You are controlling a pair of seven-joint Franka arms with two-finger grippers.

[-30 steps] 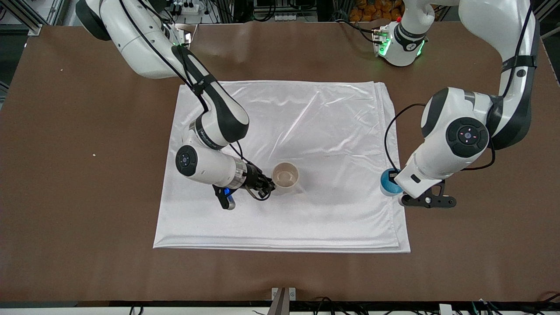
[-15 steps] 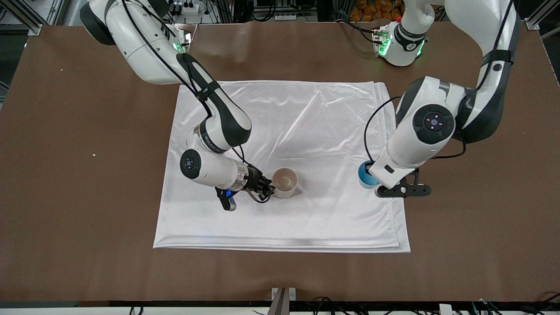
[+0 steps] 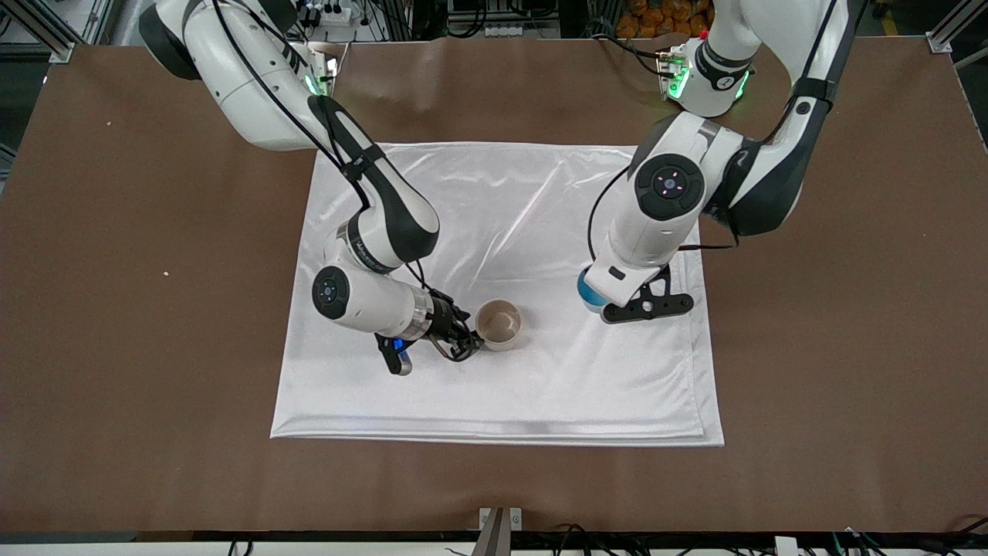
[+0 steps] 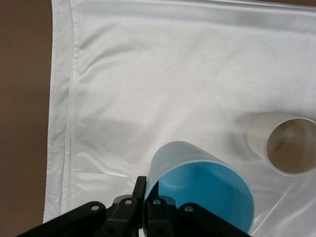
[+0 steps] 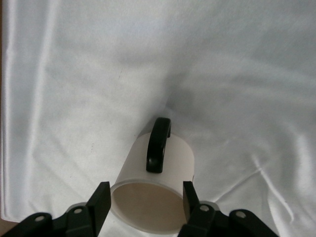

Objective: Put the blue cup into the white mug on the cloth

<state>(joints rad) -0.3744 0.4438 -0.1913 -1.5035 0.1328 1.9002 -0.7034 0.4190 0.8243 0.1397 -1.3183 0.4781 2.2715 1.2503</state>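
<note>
The rim of the upright white mug point(image 3: 500, 321) is crowded by my right gripper, which should therefore open and back away before my left gripper lowers the blue cup point(image 3: 589, 291).
The white mug point(image 3: 498, 324) stands on the cloth point(image 3: 525, 208), opening up. My right gripper point(image 3: 477, 332) is opening at it, one finger at each side of its rim. In the right wrist view the fingers point(image 5: 101, 202) move apart near the mug's rim, and the black handle point(image 5: 158, 145) points away from my right gripper point(image 5: 146, 203). My left gripper point(image 3: 600, 297) is shut on the blue cup point(image 3: 588, 292) and holds it above the cloth, beside the mug toward the left arm's end. In the left wrist view my left gripper point(image 4: 146, 190) pinches the cup's rim point(image 4: 207, 197), with the mug point(image 4: 259, 133) beside it.
The cloth lies folded in the middle of the brown table point(image 3: 849, 347), and its layered edge point(image 4: 64, 123) runs along the left arm's end. A small pale crumb point(image 3: 166, 272) lies on the table toward the right arm's end.
My left arm has carried the blue cup from the cloth's edge at the left arm's end inward over the cloth, toward the mug. My right gripper and the mug shifted slightly.
</note>
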